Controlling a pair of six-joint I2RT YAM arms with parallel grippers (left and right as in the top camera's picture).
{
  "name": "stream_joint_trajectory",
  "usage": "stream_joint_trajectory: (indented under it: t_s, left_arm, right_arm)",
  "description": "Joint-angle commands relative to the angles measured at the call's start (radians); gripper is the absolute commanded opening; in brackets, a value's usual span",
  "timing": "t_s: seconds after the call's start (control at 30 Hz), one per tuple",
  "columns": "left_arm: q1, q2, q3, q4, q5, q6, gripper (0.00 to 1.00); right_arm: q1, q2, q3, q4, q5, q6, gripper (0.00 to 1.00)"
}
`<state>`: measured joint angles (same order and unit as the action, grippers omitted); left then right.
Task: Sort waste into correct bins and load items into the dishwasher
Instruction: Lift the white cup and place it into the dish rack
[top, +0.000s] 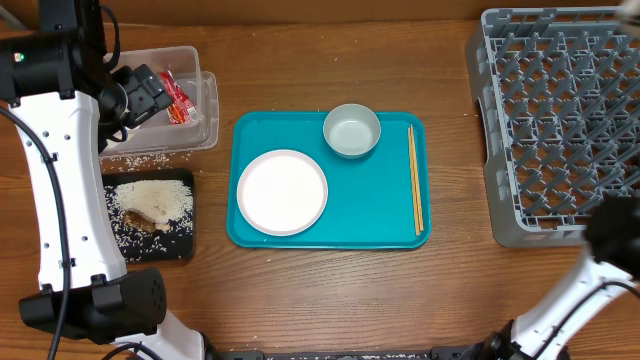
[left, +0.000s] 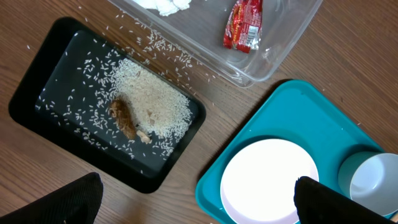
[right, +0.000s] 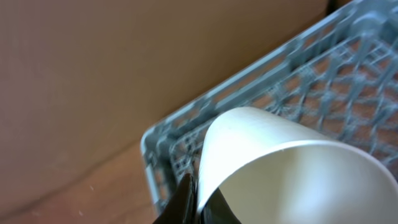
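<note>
The robot's right gripper has the white cup (right: 267, 140) by its rim above the grey dish rack, and it should keep lowering the cup until the cup rests among the dish rack's pegs (top: 612, 85).
My left gripper (top: 140, 95) is open and empty, above the clear tub (top: 203, 125). The tub holds a red wrapper (left: 244, 25) and white tissues (left: 165, 5). The black tray (left: 43, 93) holds rice (left: 155, 99) and a brown piece of food (left: 124, 119). The white plate (top: 282, 192), grey-green bowl (top: 352, 131) and chopsticks (top: 415, 180) lie on the teal tray (top: 370, 205). My right gripper (right: 198, 186) is shut on the rim of the white cup (right: 298, 180), above the grey dish rack (top: 560, 120). No white cup is on the teal tray.
Loose rice grains (top: 140, 160) lie on the table between the tub and the black tray. The right arm (top: 612, 225) is a dark blur at the rack's near right corner. A brown wall stands behind the rack.
</note>
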<state>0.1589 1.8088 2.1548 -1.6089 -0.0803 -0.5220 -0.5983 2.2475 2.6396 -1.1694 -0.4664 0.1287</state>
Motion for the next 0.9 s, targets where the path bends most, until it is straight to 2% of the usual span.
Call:
stream_joint_trajectory:
  t_s: [0.0,0.2,0.3,0.57,0.67,0.87]
  left_arm:
    - [-0.002,0.008,0.008,-0.002,-0.008,-0.009,1.00]
    - [-0.002,0.008,0.008,-0.002,-0.008,-0.009,1.00]
    - [-0.002,0.008,0.008,-0.002,-0.008,-0.009,1.00]
    - [-0.002,0.008,0.008,-0.002,-0.008,-0.009,1.00]
    - [-0.002,0.008,0.008,-0.002,-0.008,-0.009,1.00]
    - [-0.002,0.008,0.008,-0.002,-0.008,-0.009,1.00]
  right_arm:
    - [-0.130,0.103,-0.047,0.082,-0.477,-0.085,0.04]
    - [-0.226,0.251,-0.084,0.284,-0.645,-0.068,0.04]
    - [-0.238,0.318,-0.087,0.425,-0.723,0.001,0.04]
    - [-0.227,0.447,-0.088,0.749,-0.742,0.162,0.04]
    - [-0.225,0.473,-0.088,0.770,-0.687,0.187,0.04]
    - [-0.248,0.515,-0.088,0.689,-0.552,0.209,0.04]
